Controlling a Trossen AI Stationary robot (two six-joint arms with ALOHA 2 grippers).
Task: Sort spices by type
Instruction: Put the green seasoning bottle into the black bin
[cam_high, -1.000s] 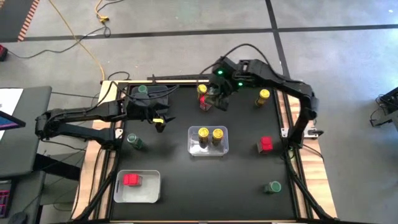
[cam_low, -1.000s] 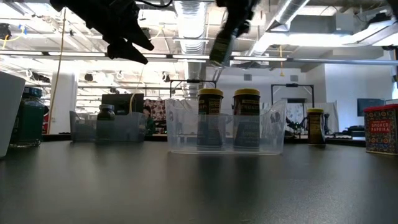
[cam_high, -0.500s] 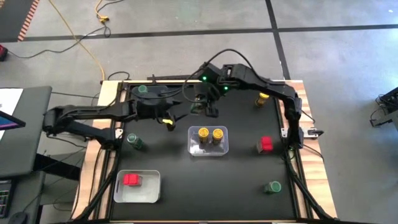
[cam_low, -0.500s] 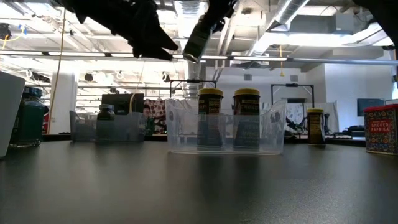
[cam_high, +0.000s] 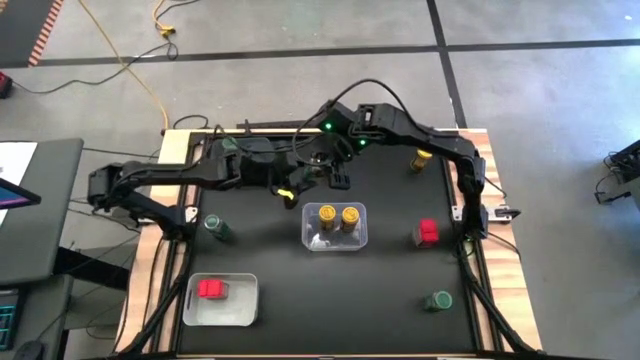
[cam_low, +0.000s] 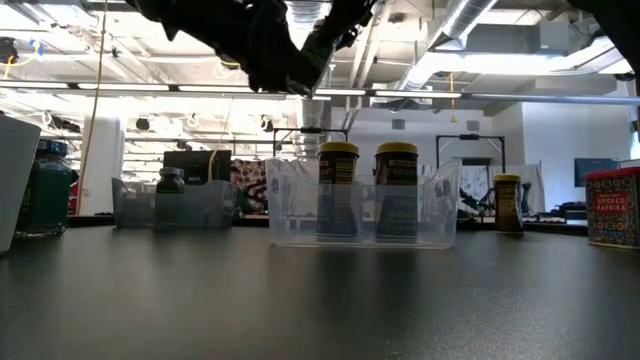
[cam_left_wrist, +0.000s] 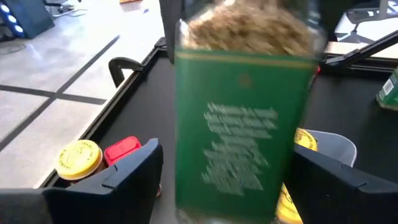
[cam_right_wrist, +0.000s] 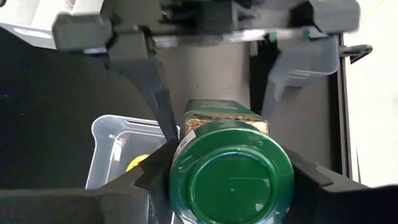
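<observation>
The green jar's lid (cam_right_wrist: 232, 180) is turned toward my right gripper's wrist. My left gripper should close on the jar's labelled body (cam_left_wrist: 241, 140) before my right gripper lets go of the lid end.
A green-lidded spice jar (cam_left_wrist: 242, 124) with a green label hangs high over the table's far middle. My right gripper (cam_high: 322, 172) is shut on it. My left gripper (cam_high: 291, 190) is open, with one finger (cam_left_wrist: 127, 177) on each side of the jar's labelled body. Two yellow-lidded jars stand in a clear bin (cam_high: 336, 240) at the centre. Loose on the table are a yellow jar (cam_high: 422, 158), a red jar (cam_high: 428, 232) and two green jars (cam_high: 438, 300) (cam_high: 215, 226). Another red jar (cam_high: 211, 289) lies in the near-left bin. My right gripper pinches the jar at its lid end (cam_right_wrist: 231, 177) between two fingers (cam_right_wrist: 152, 180). The lid hides the exact spot. The fingers slant down from the far right and lie along the jar. It hangs clear of the table, tilted, lid toward the wrist. My left gripper's fingers flank the jar's body (cam_left_wrist: 186, 155). I cannot tell whether they touch it.
A yellow jar (cam_left_wrist: 79, 158) and a red jar (cam_left_wrist: 124, 149) stand under the arms near the far edge. A black bin (cam_low: 170, 203) at the far left holds a dark jar. Open tabletop lies at the near middle.
My right gripper carried the green jar a little toward the table's left, then stood still. My left gripper travelled toward the table's right, rolling its wrist, until its fingers came to either side of the jar.
</observation>
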